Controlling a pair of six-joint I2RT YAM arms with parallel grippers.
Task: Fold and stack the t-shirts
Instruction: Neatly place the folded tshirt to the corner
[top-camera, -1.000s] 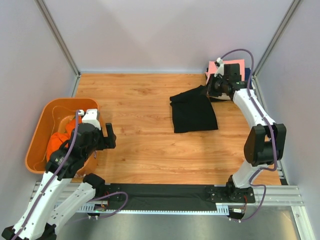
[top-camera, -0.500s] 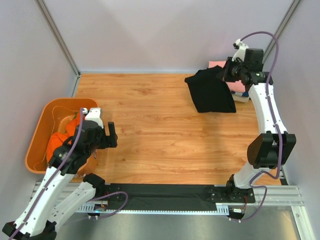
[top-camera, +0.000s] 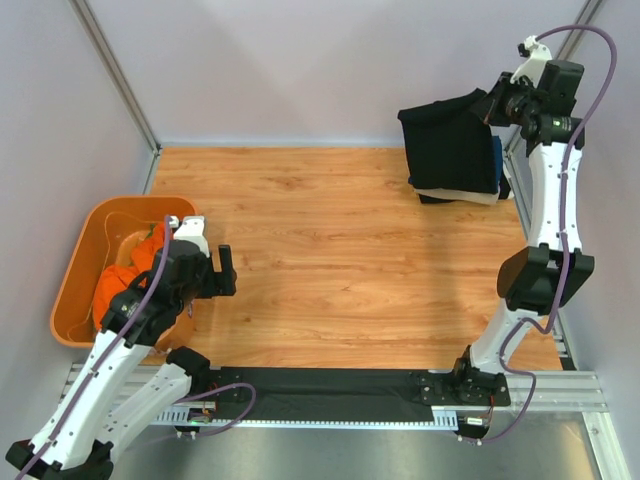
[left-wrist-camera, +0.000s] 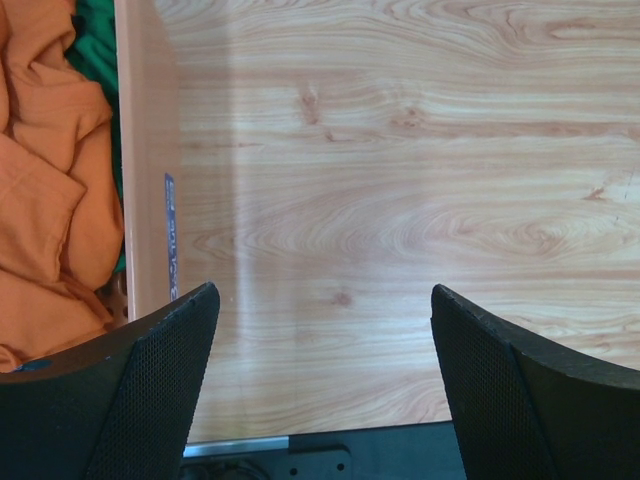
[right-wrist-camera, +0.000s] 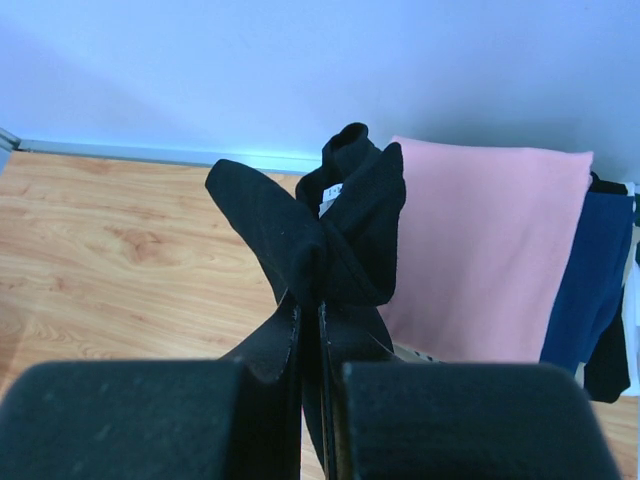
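Observation:
I keep moving my right gripper toward the navy t-shirt (top-camera: 498, 157) until the black t-shirt covers the stack, because the black t-shirt's lower edge runs along the cream layer (top-camera: 457, 194).
My right gripper (top-camera: 497, 104) is shut on the folded black t-shirt (top-camera: 450, 145) and holds it in the air at the back right, hanging over the stack there. In the right wrist view the black t-shirt (right-wrist-camera: 330, 235) is pinched between my fingers (right-wrist-camera: 270, 345), with the pink t-shirt (right-wrist-camera: 480, 250) and the navy t-shirt (right-wrist-camera: 590, 280) of the stack below. A cream layer (top-camera: 462, 196) shows under the hanging shirt. My left gripper (left-wrist-camera: 320, 340) is open and empty over bare table beside the tub. An orange t-shirt (top-camera: 118, 280) lies crumpled in the tub; it also shows in the left wrist view (left-wrist-camera: 45, 190).
The orange plastic tub (top-camera: 82, 250) stands at the left edge of the wooden table (top-camera: 320, 260); its wall (left-wrist-camera: 145, 150) is just left of my left fingers. Some green cloth (left-wrist-camera: 95, 50) lies in the tub. Grey walls enclose the table on three sides.
My right gripper has lifted the black t-shirt off the table and carried it up and right, over the stack at the back right. The left arm has barely moved.

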